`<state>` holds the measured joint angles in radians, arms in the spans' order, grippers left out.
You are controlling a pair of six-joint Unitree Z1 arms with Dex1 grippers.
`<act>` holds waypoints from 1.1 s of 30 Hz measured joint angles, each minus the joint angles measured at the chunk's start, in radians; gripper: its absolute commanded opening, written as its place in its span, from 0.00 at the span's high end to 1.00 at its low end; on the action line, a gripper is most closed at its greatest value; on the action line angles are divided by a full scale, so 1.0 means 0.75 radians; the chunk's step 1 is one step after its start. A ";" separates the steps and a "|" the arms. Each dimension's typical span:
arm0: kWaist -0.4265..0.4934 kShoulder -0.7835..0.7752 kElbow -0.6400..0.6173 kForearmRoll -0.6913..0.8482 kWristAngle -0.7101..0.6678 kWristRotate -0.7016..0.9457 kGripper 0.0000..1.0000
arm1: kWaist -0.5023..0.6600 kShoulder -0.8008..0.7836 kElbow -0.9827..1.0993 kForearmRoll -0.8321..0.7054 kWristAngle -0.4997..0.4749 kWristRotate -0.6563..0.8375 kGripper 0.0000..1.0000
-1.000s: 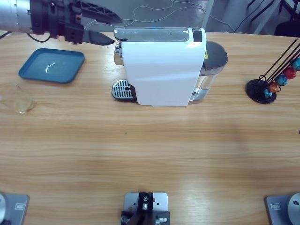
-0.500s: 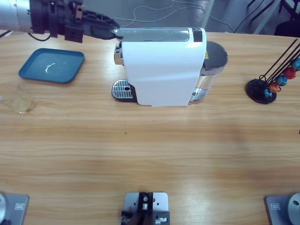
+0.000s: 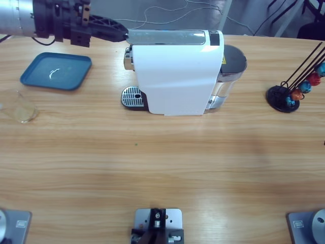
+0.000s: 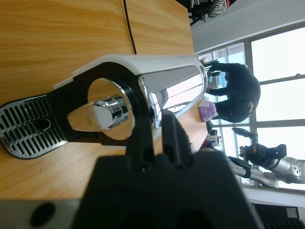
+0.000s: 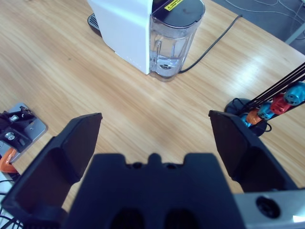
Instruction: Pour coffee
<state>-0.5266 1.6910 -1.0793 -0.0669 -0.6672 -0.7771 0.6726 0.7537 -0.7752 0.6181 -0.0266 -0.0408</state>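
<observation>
The chrome lever's rear end (image 3: 165, 37) is joined to the machine (image 3: 205, 37). The lever will swing upright and show a hidden capsule slot when I lift it.
A white coffee machine (image 3: 175, 76) stands at the table's back middle, its chrome lever (image 3: 167, 36) lying flat along the top. My left gripper (image 3: 122, 35) reaches in from the upper left and is shut on the lever's left tip. In the left wrist view the left gripper (image 4: 158, 138) pinches the chrome lever (image 4: 171, 88) above the spout (image 4: 107, 112) and the drip tray (image 4: 28, 126). A clear glass (image 3: 20, 107) stands at the far left, with no dark liquid in it. No coffee shows. My right gripper (image 5: 155, 124) hangs open over bare table.
A blue tray (image 3: 56, 71) lies at the back left beside the glass. A black capsule stand (image 3: 292, 96) with coloured capsules is at the right edge. The machine's water tank (image 5: 174, 43) and its black cable (image 5: 214, 38) are at its right. A person shows far off in the left wrist view.
The left gripper's jaws were open beside the machine's top; they moved right and shut on the lever's tip. Nothing else has moved.
</observation>
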 measured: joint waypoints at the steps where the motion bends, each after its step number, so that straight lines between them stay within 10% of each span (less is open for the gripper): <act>1: 0.000 -0.003 0.001 -0.005 0.002 -0.001 1.00 | 0.000 0.000 0.000 0.000 0.000 0.001 0.00; 15: -0.110 -0.222 -0.042 -0.011 0.178 0.133 1.00 | 0.000 0.032 -0.184 0.170 -0.161 0.088 0.00; 16: -0.136 -0.246 -0.042 0.019 0.230 0.219 0.90 | 0.000 0.035 -0.182 0.153 -0.175 0.096 0.00; 18: -0.199 -0.289 -0.042 0.099 0.358 0.443 0.32 | 0.000 0.034 -0.163 0.072 -0.245 0.118 0.04; 21: -0.297 -0.347 -0.030 0.241 0.514 0.774 0.02 | -0.006 0.034 -0.108 -0.022 -0.390 0.165 0.05; 33: -0.412 -0.735 0.245 0.513 0.781 1.023 0.02 | -0.327 0.199 0.247 -0.512 -0.438 0.222 0.12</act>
<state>-0.8353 1.1400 -0.8956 0.3177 -0.0812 -0.0101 0.4273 0.9033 -0.5900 0.2339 -0.3550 0.1256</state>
